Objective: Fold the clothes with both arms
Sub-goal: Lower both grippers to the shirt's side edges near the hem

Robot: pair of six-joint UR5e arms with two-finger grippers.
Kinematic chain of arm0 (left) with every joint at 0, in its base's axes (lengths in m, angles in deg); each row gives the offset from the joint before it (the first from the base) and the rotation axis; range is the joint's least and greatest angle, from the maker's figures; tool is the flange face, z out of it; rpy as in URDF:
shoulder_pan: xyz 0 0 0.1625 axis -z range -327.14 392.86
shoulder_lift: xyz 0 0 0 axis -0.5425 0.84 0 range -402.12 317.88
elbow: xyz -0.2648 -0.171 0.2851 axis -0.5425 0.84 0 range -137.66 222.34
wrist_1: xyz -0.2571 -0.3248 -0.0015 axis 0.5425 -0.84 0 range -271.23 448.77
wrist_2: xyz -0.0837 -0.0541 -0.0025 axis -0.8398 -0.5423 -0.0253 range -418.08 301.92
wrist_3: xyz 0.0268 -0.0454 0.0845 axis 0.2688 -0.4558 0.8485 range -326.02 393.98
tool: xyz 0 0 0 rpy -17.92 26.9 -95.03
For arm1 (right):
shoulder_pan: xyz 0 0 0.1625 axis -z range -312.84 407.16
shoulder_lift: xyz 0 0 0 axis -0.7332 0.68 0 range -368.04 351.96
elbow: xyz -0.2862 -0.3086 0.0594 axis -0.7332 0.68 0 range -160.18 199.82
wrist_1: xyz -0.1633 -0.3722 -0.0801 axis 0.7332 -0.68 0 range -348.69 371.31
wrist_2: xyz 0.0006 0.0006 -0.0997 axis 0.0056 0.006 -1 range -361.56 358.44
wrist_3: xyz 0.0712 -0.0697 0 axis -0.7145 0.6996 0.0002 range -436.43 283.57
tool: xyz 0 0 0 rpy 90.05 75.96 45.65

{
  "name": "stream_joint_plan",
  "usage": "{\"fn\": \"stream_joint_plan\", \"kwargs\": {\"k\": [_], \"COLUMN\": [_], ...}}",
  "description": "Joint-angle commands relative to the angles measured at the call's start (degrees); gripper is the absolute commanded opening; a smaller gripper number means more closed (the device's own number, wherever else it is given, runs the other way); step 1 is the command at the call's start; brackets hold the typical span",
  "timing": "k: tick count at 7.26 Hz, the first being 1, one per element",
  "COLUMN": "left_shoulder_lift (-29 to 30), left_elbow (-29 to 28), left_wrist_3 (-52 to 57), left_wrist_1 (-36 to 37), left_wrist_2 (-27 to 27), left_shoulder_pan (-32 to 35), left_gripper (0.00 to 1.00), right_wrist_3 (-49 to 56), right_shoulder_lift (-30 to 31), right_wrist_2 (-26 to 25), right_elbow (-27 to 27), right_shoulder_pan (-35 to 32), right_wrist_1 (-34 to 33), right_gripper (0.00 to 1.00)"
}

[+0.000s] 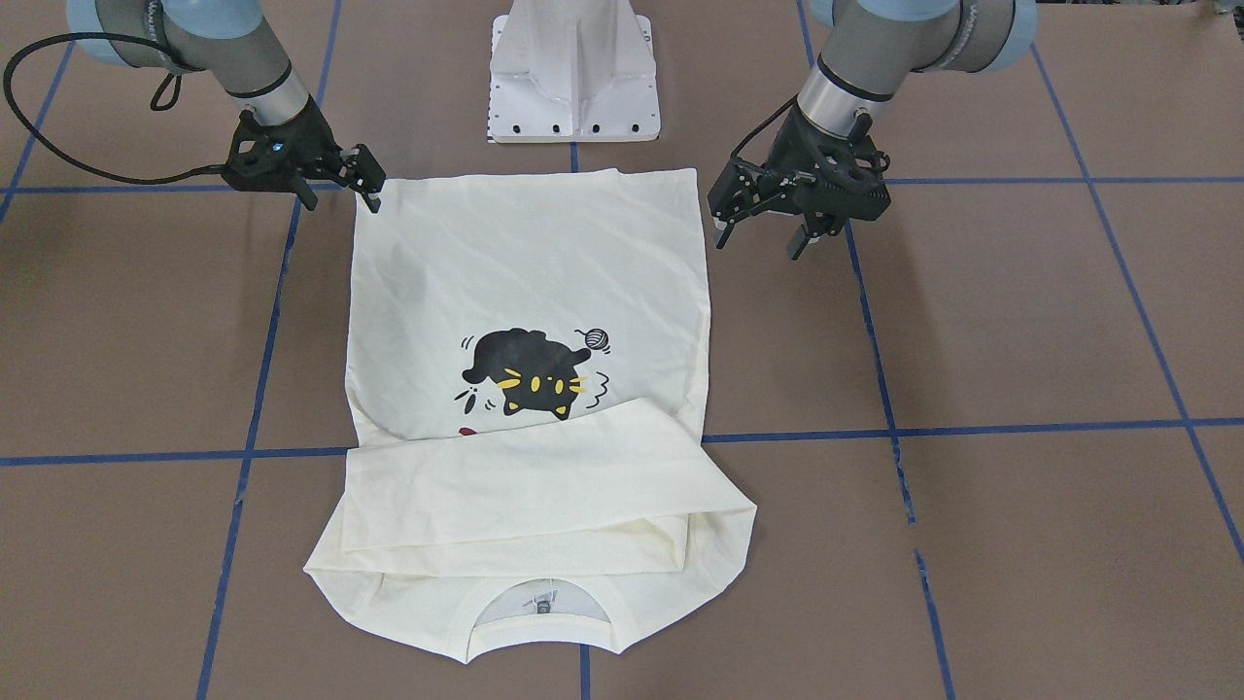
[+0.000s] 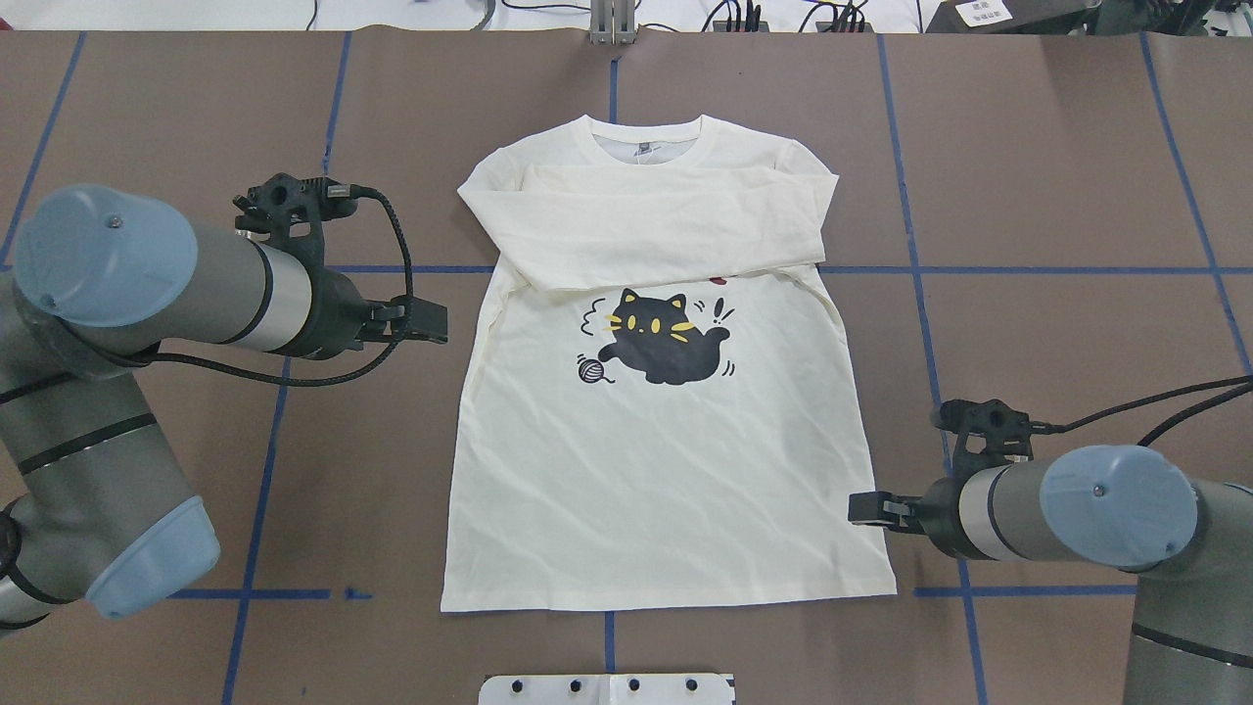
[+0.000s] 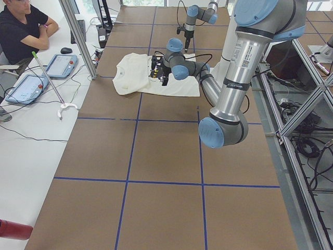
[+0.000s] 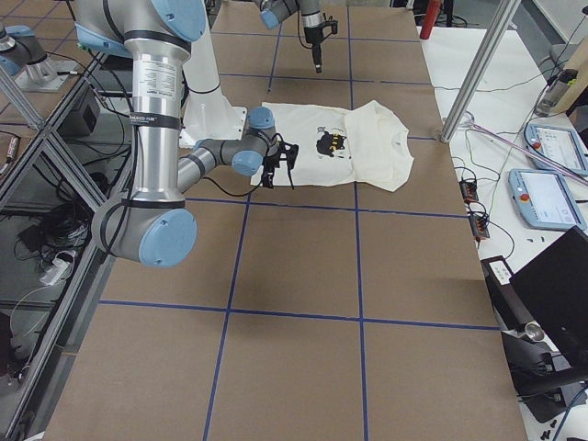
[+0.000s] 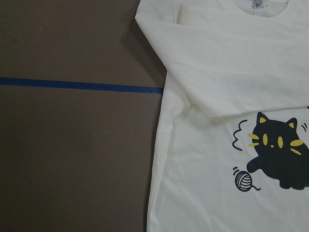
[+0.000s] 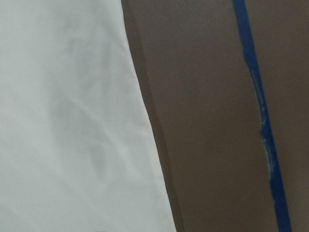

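The whole T-shirt will slide along with its sleeves still folded when I pull its hem, because the cloth lies smooth and has little slack.
The cream long-sleeved T-shirt lies flat with its black cat print up, collar away from the robot. Both sleeves are folded across the chest and hide most of the red lettering. My left gripper hovers open beside the shirt's left side edge, holding nothing. My right gripper is open and low at the shirt's right edge near the hem corner, with no cloth between its fingers. The left wrist view shows the cat and a sleeve fold. The right wrist view shows plain shirt cloth and the shirt's edge beside the brown table with a blue tape line.
The white pedestal base stands just behind the hem. Blue tape lines grid the brown table. A person sits at a side table with tablets beyond the collar end. A metal post rises there.
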Motion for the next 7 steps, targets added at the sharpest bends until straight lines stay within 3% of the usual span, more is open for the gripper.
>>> {"fn": "stream_joint_plan", "kwargs": {"k": [1, 4, 6, 7], "left_shoulder_lift": [0.15, 0.41, 0.32, 0.32], "left_elbow": [0.05, 0.05, 0.14, 0.14], "left_wrist_3": [-0.01, 0.08, 0.08, 0.08], "left_wrist_1": [0.0, 0.0, 0.0, 0.0], "left_wrist_2": [0.03, -0.14, -0.14, -0.14], "left_shoulder_pan": [-0.14, -0.06, -0.06, -0.06], "left_gripper": [0.99, 0.99, 0.99, 0.99], "right_wrist_3": [-0.29, -0.2, -0.29, -0.29], "right_shoulder_lift": [-0.18, -0.27, -0.27, -0.27], "right_wrist_2": [-0.94, -0.41, -0.41, -0.06], "right_elbow": [1.08, 0.99, 1.08, 1.08], "right_shoulder_pan": [2.64, 3.0, 3.97, 3.97], "right_wrist_1": [0.06, -0.03, -0.03, -0.03], "right_gripper": [1.0, 0.89, 0.89, 0.78]}}
